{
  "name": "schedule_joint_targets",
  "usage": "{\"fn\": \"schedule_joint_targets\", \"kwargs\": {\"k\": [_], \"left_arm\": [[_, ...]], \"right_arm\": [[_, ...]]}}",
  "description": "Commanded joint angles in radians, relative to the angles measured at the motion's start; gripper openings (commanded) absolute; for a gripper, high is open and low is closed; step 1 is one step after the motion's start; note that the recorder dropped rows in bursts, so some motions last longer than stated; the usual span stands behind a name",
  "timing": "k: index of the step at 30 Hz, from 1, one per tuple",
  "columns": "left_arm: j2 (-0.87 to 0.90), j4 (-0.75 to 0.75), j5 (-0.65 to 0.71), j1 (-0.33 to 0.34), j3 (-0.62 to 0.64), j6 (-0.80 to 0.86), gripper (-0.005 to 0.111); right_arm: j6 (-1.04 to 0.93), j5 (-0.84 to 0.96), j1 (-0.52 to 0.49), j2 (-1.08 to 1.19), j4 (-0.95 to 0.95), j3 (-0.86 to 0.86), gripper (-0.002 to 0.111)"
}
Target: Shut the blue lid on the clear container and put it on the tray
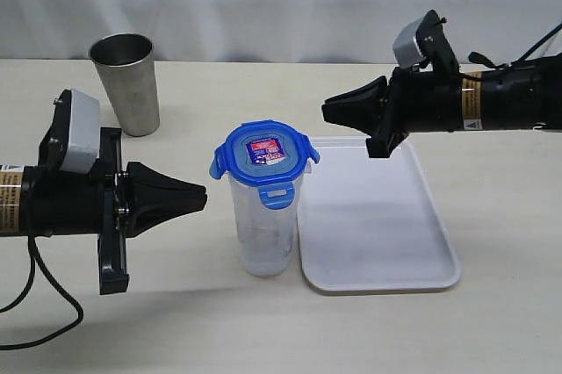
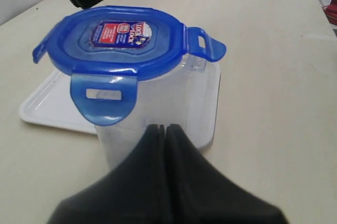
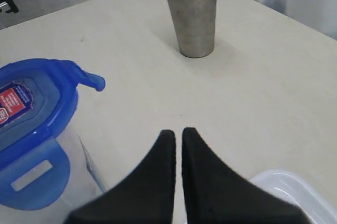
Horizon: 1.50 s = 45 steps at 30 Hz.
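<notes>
I should first push the tray-side flap (image 1: pixel 313 149) with my right gripper to turn the blue lid square, because the lid sits twisted on the clear container and its near flap (image 1: pixel 277 196) is crooked.
The clear container (image 1: pixel 262 229) stands upright on the table just left of the white tray (image 1: pixel 378 216). The blue lid (image 1: pixel 263 156) rests on its rim with the snap flaps sticking outward. My left gripper (image 1: pixel 204 197) is shut and empty, pointing at the container's side from the left with a small gap. My right gripper (image 1: pixel 327 111) is shut and empty, hovering above the tray's far left corner, up and to the right of the lid. The lid (image 2: pixel 118 37), container (image 2: pixel 158 108) and tray (image 2: pixel 47 111) show in the left wrist view, beyond the gripper (image 2: pixel 162 127); the lid (image 3: pixel 29 124) lies beside the right gripper (image 3: pixel 178 131).
A tapered steel cup (image 1: pixel 127 82) stands at the back left of the table, also seen as the cup (image 3: pixel 190 11) in the right wrist view. A black cable (image 1: pixel 48 304) trails from the left arm near the front edge.
</notes>
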Motion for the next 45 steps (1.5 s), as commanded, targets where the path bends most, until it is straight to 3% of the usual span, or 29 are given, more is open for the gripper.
{"fn": "schedule_joint_targets", "kwargs": {"k": [1,8,45], "left_arm": [[0.003,-0.032,0.000,-0.007,0.004,0.004,0.000],[0.003,-0.049,0.000,-0.007,0.004,0.004,0.000],[0.003,-0.045,-0.017,-0.007,0.004,0.010,0.000]], "right_arm": [[-0.030,0.002,0.012,0.001,0.023,-0.008,0.004],[-0.035,-0.118,0.012,0.006,-0.002,-0.008,0.004],[-0.022,-0.110,0.035,0.033,-0.113,-0.008,0.004]]}}
